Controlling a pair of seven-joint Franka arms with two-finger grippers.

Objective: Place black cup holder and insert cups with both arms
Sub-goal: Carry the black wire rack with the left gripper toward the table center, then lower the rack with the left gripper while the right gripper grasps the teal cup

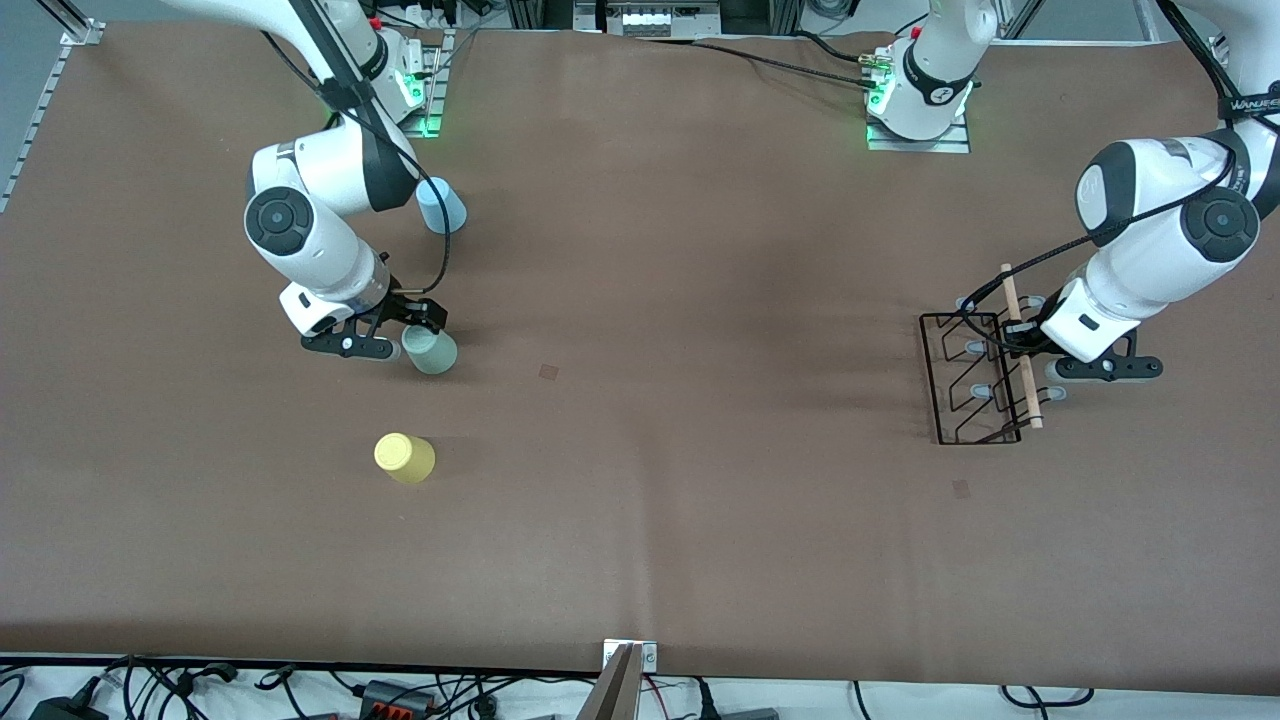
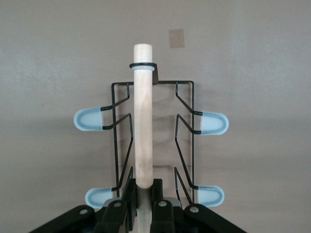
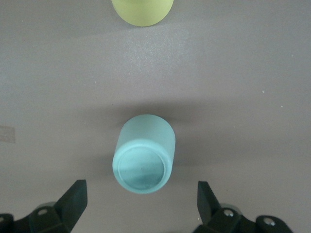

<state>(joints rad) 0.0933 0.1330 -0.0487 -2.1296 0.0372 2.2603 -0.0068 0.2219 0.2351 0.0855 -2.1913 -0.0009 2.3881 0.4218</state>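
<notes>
Next, my left gripper puts the black cup holder (image 1: 969, 382) down in the middle of the table (image 1: 679, 348) before my right gripper brings the pale green cup over, because the holder is far from the cup.
The black cup holder (image 1: 975, 375) (image 2: 184, 121) rests on the table at the left arm's end. My left gripper (image 1: 1020, 345) (image 2: 142, 187) is shut on its wooden rod handle (image 1: 1030, 395) (image 2: 142, 121), with the pale-tipped pegs (image 2: 88, 119) sticking out on both sides. At the right arm's end, my right gripper (image 1: 390, 335) (image 3: 141, 189) hangs open just over the pale green cup (image 1: 432, 353) (image 3: 144, 153), one finger on each side and apart from it. The yellow cup (image 1: 404, 458) (image 3: 142, 10) stands nearer the front camera. The light blue cup (image 1: 441, 205) stands farther back, by the right arm's elbow.
Two small tape squares mark the brown table, one mid-table (image 1: 549, 371) and one in front of the holder (image 1: 961, 488) (image 2: 177, 38). The arm bases (image 1: 918, 110) stand along the back edge. Cables and a metal bracket (image 1: 625, 680) line the front edge.
</notes>
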